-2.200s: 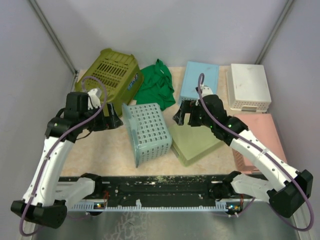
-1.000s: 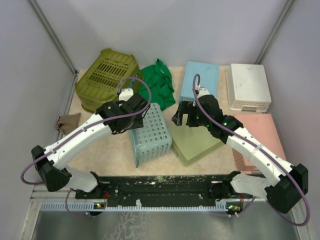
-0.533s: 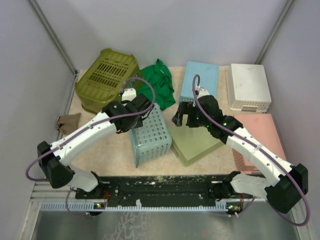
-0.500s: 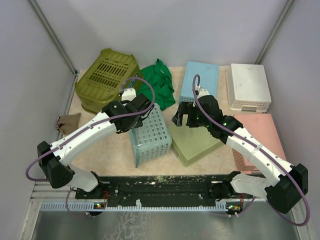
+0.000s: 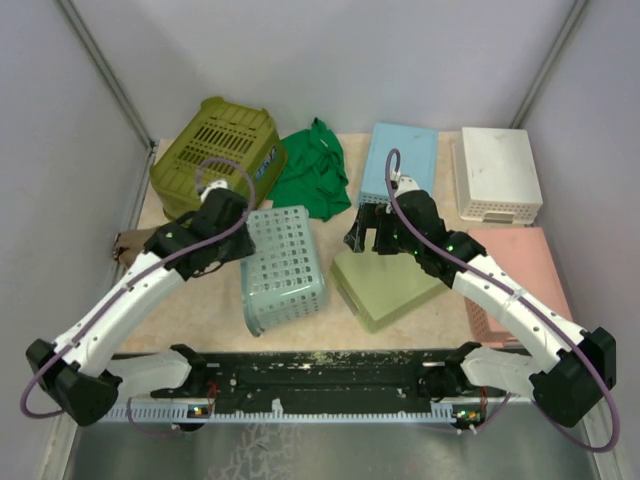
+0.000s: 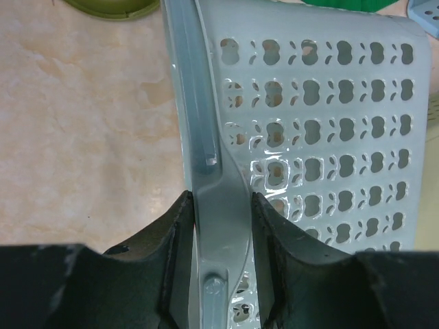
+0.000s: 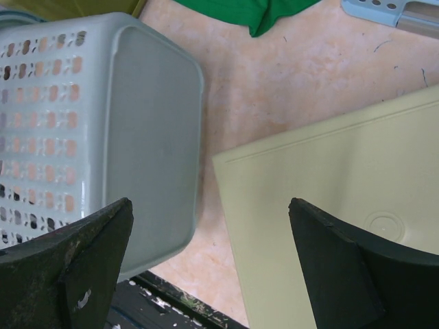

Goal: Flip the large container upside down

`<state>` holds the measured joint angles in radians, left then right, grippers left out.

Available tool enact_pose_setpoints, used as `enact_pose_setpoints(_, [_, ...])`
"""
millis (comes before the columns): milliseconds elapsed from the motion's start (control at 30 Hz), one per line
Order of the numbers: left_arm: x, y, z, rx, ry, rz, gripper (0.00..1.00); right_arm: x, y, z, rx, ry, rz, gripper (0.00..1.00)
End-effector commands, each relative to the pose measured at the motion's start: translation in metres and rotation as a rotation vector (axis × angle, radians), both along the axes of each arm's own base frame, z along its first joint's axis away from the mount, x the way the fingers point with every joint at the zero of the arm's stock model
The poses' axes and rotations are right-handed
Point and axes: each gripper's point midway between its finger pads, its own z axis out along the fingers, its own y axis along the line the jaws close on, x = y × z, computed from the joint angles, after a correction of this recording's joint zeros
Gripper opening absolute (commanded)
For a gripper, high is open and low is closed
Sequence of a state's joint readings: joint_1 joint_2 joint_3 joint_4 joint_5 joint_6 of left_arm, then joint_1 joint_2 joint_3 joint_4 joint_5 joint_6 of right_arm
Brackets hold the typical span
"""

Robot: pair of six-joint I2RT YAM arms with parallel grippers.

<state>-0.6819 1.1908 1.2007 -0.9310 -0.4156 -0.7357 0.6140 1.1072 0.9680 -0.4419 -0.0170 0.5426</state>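
The large container is lying on its side and only the robot's left gripper is at its rim (image 5: 248, 290), so the right gripper should help tip the container from its base (image 7: 154, 151).
The large container (image 5: 285, 262), a pale blue perforated basket, lies tipped over at the table's middle. Its perforated wall faces up and its rim points left. My left gripper (image 5: 243, 243) is shut on that rim. In the left wrist view the rim (image 6: 206, 137) runs straight between the two fingers of the left gripper (image 6: 219, 233). My right gripper (image 5: 365, 232) hangs open to the right of the container, above an upside-down light green basket (image 5: 390, 285). In the right wrist view the container's smooth base (image 7: 151, 137) lies left of the right gripper (image 7: 209, 205), which holds nothing.
An olive basket (image 5: 215, 150) sits upside down at the back left, a green cloth (image 5: 315, 170) beside it. An upside-down light blue basket (image 5: 400, 160) and a white container (image 5: 498, 170) stand at the back right, an upside-down pink basket (image 5: 510, 270) at the right.
My left gripper closed on the container's rim, and the container shifted slightly left. The right arm has not moved.
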Motion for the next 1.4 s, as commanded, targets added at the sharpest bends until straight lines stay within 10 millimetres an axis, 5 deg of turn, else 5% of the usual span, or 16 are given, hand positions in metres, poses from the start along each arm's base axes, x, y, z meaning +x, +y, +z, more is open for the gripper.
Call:
enact_pose_setpoints(0, [-0.005, 0.002, 0.012, -0.163, -0.021, -0.143, 0.16, 0.007, 0.000, 0.011, 0.019, -0.047, -0.008, 0.95])
enact_pose_setpoints(200, [-0.014, 0.010, 0.003, -0.289, 0.015, -0.228, 0.15, 0.008, 0.003, 0.013, 0.030, -0.047, -0.002, 0.95])
enact_pose_setpoints(533, [-0.013, -0.007, -0.007, -0.499, 0.037, -0.317, 0.10, 0.005, -0.003, 0.014, 0.017, -0.051, -0.014, 0.95])
enact_pose_setpoints(833, [-0.012, 0.043, -0.037, -0.507, 0.144, -0.176, 0.06, 0.005, -0.004, 0.014, 0.016, -0.054, -0.020, 0.95])
enact_pose_setpoints(1100, [-0.016, 0.078, -0.063, -0.446, 0.251, -0.074, 0.19, 0.005, -0.006, 0.011, 0.004, -0.051, -0.023, 0.95])
enact_pose_setpoints(1367, [-0.009, 0.083, -0.029, -0.394, 0.171, -0.096, 0.79, 0.008, -0.001, 0.009, 0.009, -0.042, -0.016, 0.96])
